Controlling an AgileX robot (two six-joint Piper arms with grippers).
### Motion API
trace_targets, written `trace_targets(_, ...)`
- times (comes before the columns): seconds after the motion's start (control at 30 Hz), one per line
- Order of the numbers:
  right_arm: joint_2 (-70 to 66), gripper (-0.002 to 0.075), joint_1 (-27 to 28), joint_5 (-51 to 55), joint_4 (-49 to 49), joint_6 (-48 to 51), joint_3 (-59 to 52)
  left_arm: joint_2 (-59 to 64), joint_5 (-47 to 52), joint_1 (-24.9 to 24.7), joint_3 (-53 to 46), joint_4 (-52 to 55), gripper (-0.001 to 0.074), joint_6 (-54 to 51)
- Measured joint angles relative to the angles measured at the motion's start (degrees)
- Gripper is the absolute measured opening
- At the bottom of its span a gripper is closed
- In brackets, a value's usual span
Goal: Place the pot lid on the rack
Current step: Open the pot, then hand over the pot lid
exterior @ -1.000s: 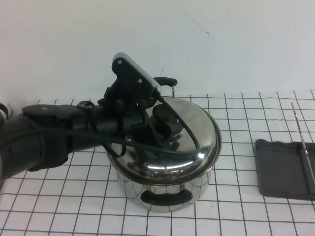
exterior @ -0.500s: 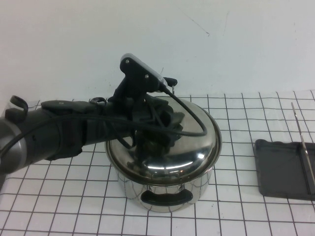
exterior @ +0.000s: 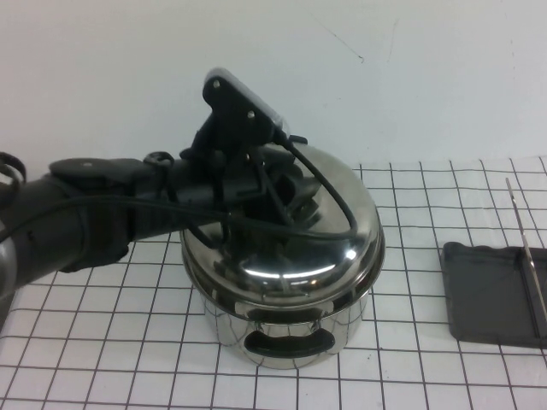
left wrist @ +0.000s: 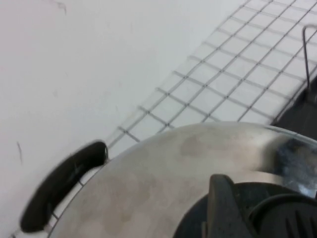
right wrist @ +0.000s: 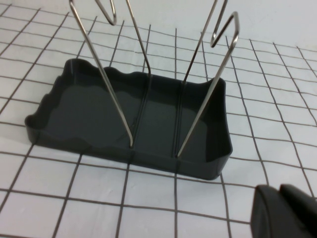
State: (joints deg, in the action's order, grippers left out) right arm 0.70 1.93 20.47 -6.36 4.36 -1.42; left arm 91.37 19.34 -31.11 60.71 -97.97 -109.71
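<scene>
I should tip the pot lid (exterior: 299, 269), nearly flat, on edge with my left gripper and pass its rim (exterior: 378, 243) to my right gripper, since the rack's rods stand upright.
The shiny domed pot lid (exterior: 346, 235) hangs just above the steel pot (exterior: 282, 329), tilted, with a gap showing at its near rim. My left gripper (exterior: 286, 205) is shut on the lid's black knob. In the left wrist view the lid (left wrist: 163, 183) fills the lower part, one finger (left wrist: 223, 208) presses beside the knob (left wrist: 285, 218), and the pot's far handle (left wrist: 62, 186) shows at the left. The rack's dark tray (exterior: 491, 290) with wire rods (exterior: 523, 248) sits at the right edge. My right gripper (right wrist: 285, 210) is shut, low beside the rack (right wrist: 124, 116), and outside the high view.
The pot stands on a white gridded mat (exterior: 111, 342), with its near black handle (exterior: 282, 343) facing me. A white wall (exterior: 385, 77) rises close behind the pot. Gridded mat lies between the pot and the rack.
My left gripper closed on the knob and raised the lid, which now sits higher than the pot rim and tilted. The left arm pulled slightly back and up. The rack has not moved.
</scene>
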Motion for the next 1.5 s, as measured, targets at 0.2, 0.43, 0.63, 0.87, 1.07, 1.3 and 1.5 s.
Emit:
trace_targets(0.2,0.0,0.0017,0.0,0.0,-1.94,-0.15,0.0,-5.27,0.6,0.0,0.19,0.06,0.0315,-0.98)
trace_targets(0.43,0.0,0.0017,0.0,-4.71,14.42,-13.53,-0.11,-10.66,9.46,0.0,0.22,0.52,0.0315,9.54)
trace_targets(0.63,0.0,0.0017,0.0,-10.34,41.38,-21.45,-0.11,-11.53,19.09,0.0,0.32,1.43,0.0315,26.88)
trace_targets(0.87,0.0,0.0017,0.0,-15.61,50.12,-17.09,-0.11,-9.62,19.68,0.0,0.32,1.66,0.0315,43.28)
trace_targets(1.07,0.0,0.0017,-1.59,-8.96,53.79,-8.42,1.52,-6.02,19.47,0.0,0.76,1.72,0.0315,48.29)
trace_targets(1.3,-4.26,0.0019,-5.83,-3.85,78.56,22.94,9.92,0.69,22.48,0.0,8.68,2.05,0.0315,52.43)
trace_targets(1.5,-14.2,0.0061,-6.3,3.53,100.97,59.51,14.78,5.41,23.93,0.0,17.46,2.05,0.0314,63.26)
